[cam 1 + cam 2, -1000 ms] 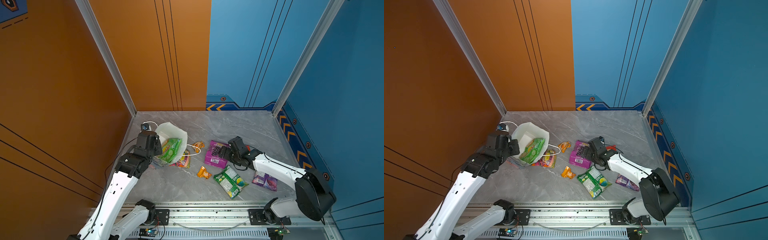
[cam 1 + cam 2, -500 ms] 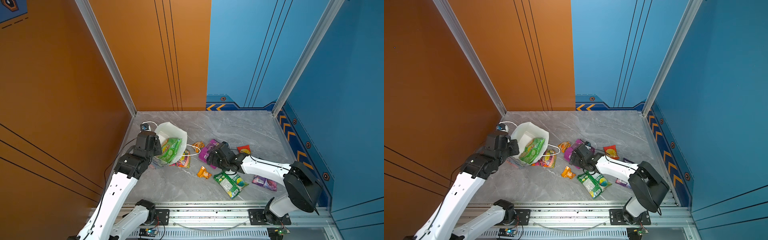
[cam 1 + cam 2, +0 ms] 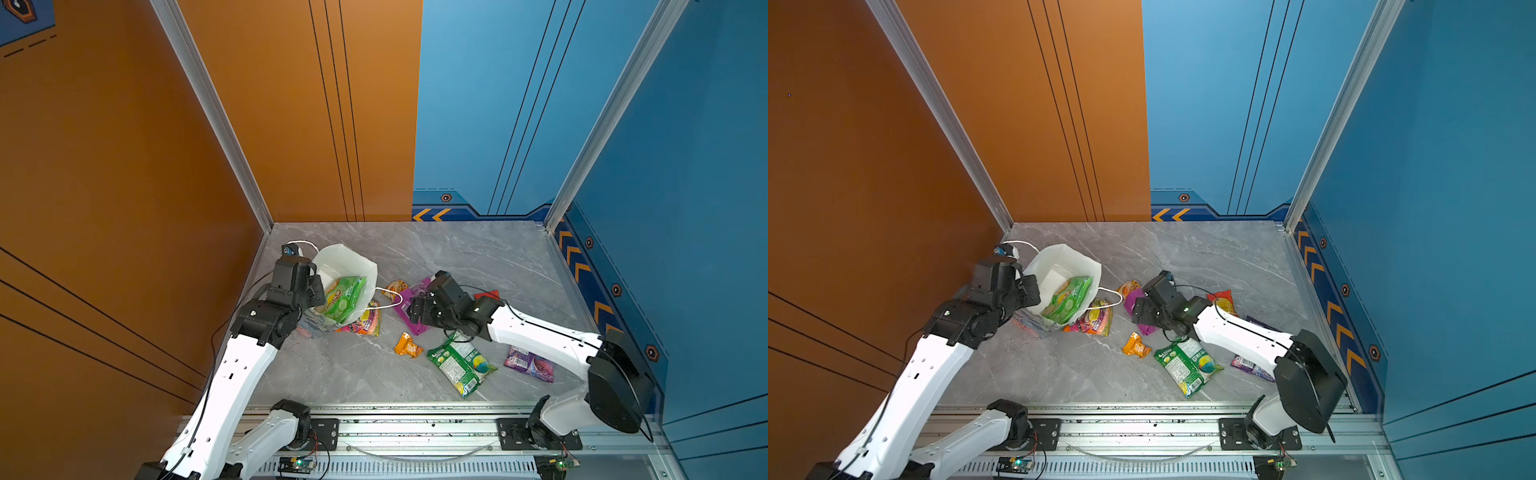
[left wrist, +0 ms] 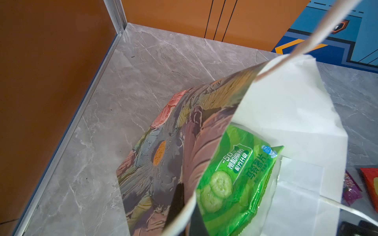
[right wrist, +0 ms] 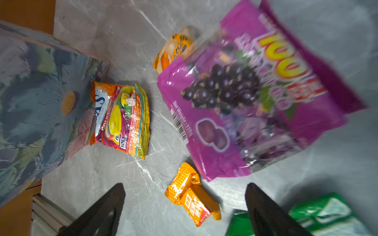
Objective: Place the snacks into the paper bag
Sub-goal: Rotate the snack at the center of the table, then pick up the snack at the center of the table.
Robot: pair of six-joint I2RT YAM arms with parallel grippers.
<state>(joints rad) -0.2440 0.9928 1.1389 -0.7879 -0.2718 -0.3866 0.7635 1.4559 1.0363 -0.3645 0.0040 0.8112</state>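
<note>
The magenta grape pouch widens into a slack end, so the pouch will fold there and droop when I pick it up.
The paper bag leans open near the left wall, with a green chips packet lying inside it. My left gripper is shut on the bag's rim. My right gripper hangs open, low over the floor. A small orange packet lies loose between its fingers. The magenta grape pouch lies just beyond it. A multicoloured packet rests against the bag's foot.
Another orange packet lies behind the pouch. A green packet, a purple one and a red one lie round the right arm. The orange wall stands close behind the bag, and the rail runs along the front.
My right gripper has swung left toward the bag. The magenta pouch has slid left and turned, and the red packet has come into sight. The left arm and bag have not moved.
</note>
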